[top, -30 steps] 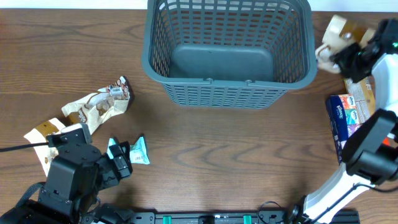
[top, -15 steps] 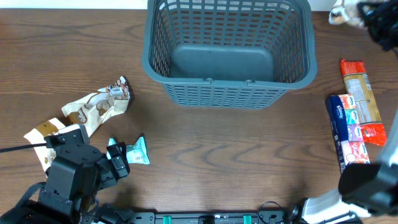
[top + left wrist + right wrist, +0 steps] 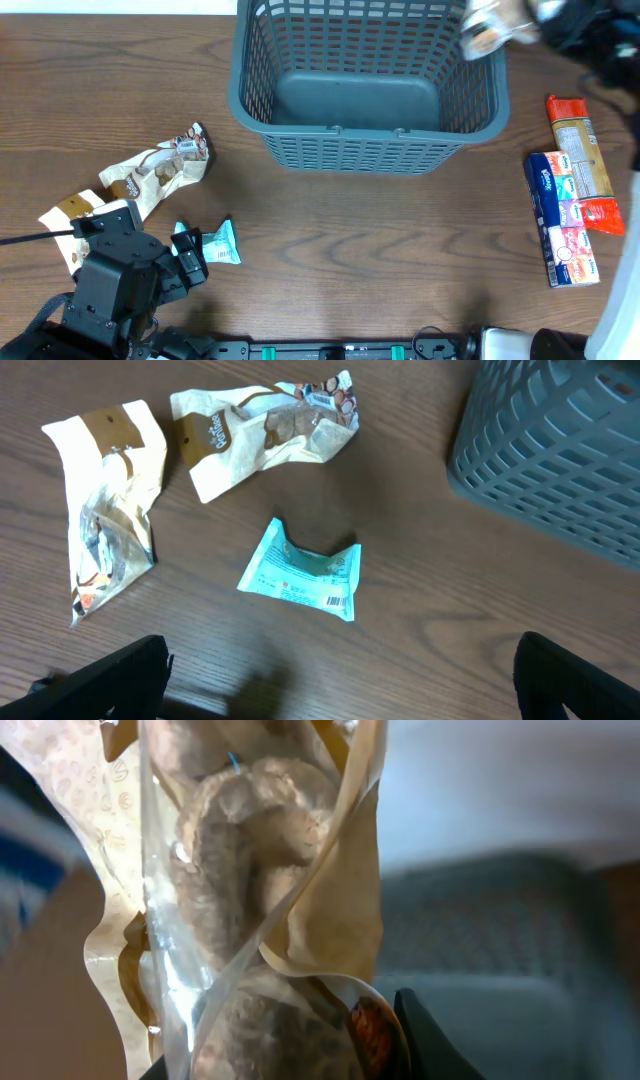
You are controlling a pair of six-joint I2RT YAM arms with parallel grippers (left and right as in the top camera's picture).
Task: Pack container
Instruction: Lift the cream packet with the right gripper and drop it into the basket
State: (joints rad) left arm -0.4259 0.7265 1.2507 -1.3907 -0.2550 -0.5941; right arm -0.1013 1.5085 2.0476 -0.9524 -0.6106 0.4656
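The cookie bag [image 3: 483, 33] is above the basket's rim and the basket's bottom [image 3: 355, 100] is empty, so the robot's right gripper carries on moving inward and lets the bag go over the basket's bottom.
The container [image 3: 365, 150] is a large grey-blue slotted basket at the top middle; its wall shows in the left wrist view [image 3: 560, 450]. My right gripper [image 3: 545, 15] is shut on a tan and clear cookie bag [image 3: 490, 25], held blurred over the basket's right rim; the bag fills the right wrist view [image 3: 250, 910]. My left gripper [image 3: 185, 262] is open and held high at the front left, its fingers well above a small teal packet [image 3: 222, 243], which also shows in the left wrist view [image 3: 300, 570].
Two more tan cookie bags lie at the left: one [image 3: 160, 170] above the left arm, one [image 3: 70, 215] beside it. A blue cracker box [image 3: 560, 215] and a red-ended biscuit pack [image 3: 583, 165] lie at the right edge.
My right gripper has carried the cookie bag from the right side up and leftward to over the basket's right rim. The left arm has not moved.
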